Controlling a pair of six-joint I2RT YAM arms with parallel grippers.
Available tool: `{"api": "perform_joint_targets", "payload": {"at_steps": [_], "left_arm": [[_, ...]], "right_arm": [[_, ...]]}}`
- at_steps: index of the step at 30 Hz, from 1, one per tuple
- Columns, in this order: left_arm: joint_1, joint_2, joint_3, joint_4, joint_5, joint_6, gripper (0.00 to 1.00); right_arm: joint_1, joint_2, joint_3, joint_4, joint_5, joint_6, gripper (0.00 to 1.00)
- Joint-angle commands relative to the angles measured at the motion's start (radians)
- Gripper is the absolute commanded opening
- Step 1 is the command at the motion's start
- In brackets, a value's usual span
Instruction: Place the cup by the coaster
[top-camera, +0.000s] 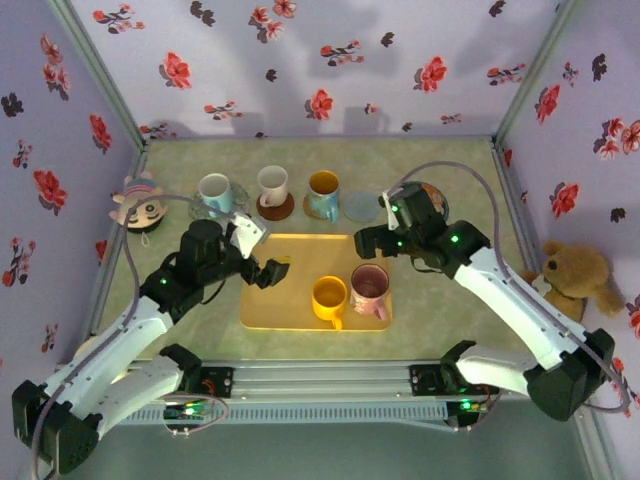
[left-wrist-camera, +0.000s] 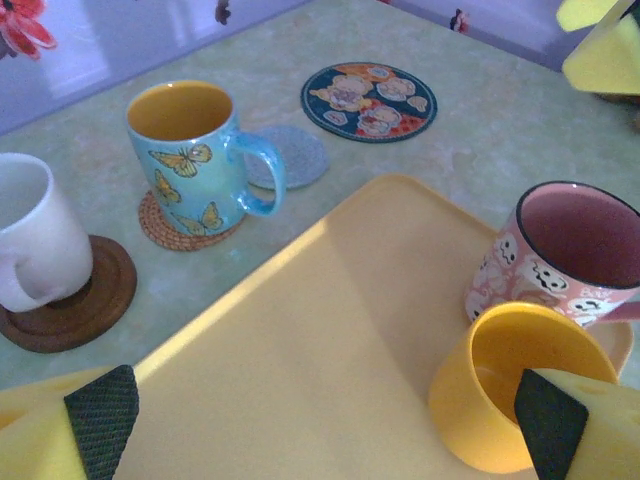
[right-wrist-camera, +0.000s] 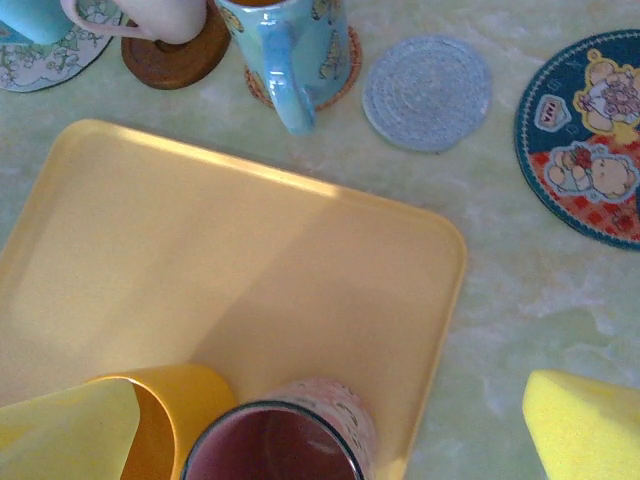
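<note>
I can see the pink cup's handle (top-camera: 381, 312) clear of the yellow cup, so my right gripper should continue toward that handle and close once its open fingers straddle it.
Two cups stand on the yellow tray (top-camera: 290, 300): a yellow cup (top-camera: 329, 297) and a pink patterned cup (top-camera: 370, 288). Behind the tray lie an empty grey coaster (top-camera: 361, 206) and a round picture coaster (right-wrist-camera: 590, 150). My right gripper (right-wrist-camera: 330, 430) hangs open high above the tray, a little behind the pink cup (right-wrist-camera: 290, 435), whose rim shows between its yellow fingers (right-wrist-camera: 585, 430) in the right wrist view. My left gripper (left-wrist-camera: 325, 425) is open over the tray's bare middle (left-wrist-camera: 300, 330), its right finger beside the yellow cup (left-wrist-camera: 500, 390). Neither holds anything.
Three more cups stand on coasters along the back: a white-and-blue one (top-camera: 215, 192), a white one on a brown coaster (top-camera: 273, 186) and a blue butterfly cup (top-camera: 323, 193). A doll (top-camera: 140, 205) lies at the left wall, a teddy bear (top-camera: 575, 275) at the right.
</note>
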Motion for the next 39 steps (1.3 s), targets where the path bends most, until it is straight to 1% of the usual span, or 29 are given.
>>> {"api": "perform_joint_targets", "payload": {"at_steps": [1,4,8,14,17,20,23,27,29,31,36,39], "left_arm": [[-0.008,-0.002,0.025,-0.047,0.040,0.039,1.00],[-0.008,-0.001,0.031,-0.041,0.044,0.045,1.00],[-0.010,0.001,0.034,-0.036,0.062,0.033,1.00],[-0.016,-0.030,0.051,-0.158,0.091,0.103,1.00],[-0.024,-0.065,0.035,-0.192,0.108,0.106,1.00],[-0.041,-0.092,0.016,-0.208,0.117,0.109,1.00],[-0.060,-0.106,0.008,-0.232,0.126,0.118,1.00],[-0.078,-0.114,-0.013,-0.225,0.125,0.109,1.00],[-0.086,-0.115,-0.024,-0.208,0.125,0.093,1.00],[-0.098,-0.117,-0.036,-0.187,0.117,0.077,1.00],[-0.138,-0.125,-0.088,-0.097,0.060,0.019,1.00],[-0.161,-0.126,-0.113,-0.054,0.064,-0.007,1.00]], "right_arm": [[0.008,-0.042,-0.028,-0.057,0.032,0.040,1.00],[0.009,-0.070,-0.054,-0.080,0.028,0.049,1.00],[0.015,-0.100,-0.075,-0.115,-0.018,0.049,1.00],[0.048,-0.124,-0.095,-0.192,-0.066,0.029,1.00],[0.081,-0.134,-0.107,-0.209,-0.089,0.034,1.00],[0.121,-0.141,-0.117,-0.236,-0.054,0.069,1.00],[0.145,-0.144,-0.121,-0.275,-0.048,0.101,1.00],[0.182,-0.152,-0.141,-0.294,-0.031,0.145,0.99],[0.190,-0.143,-0.151,-0.304,-0.020,0.164,0.97],[0.193,-0.130,-0.167,-0.296,-0.037,0.169,0.95],[0.208,-0.079,-0.188,-0.306,-0.051,0.182,0.86],[0.218,-0.081,-0.232,-0.262,-0.069,0.205,0.82]]}}
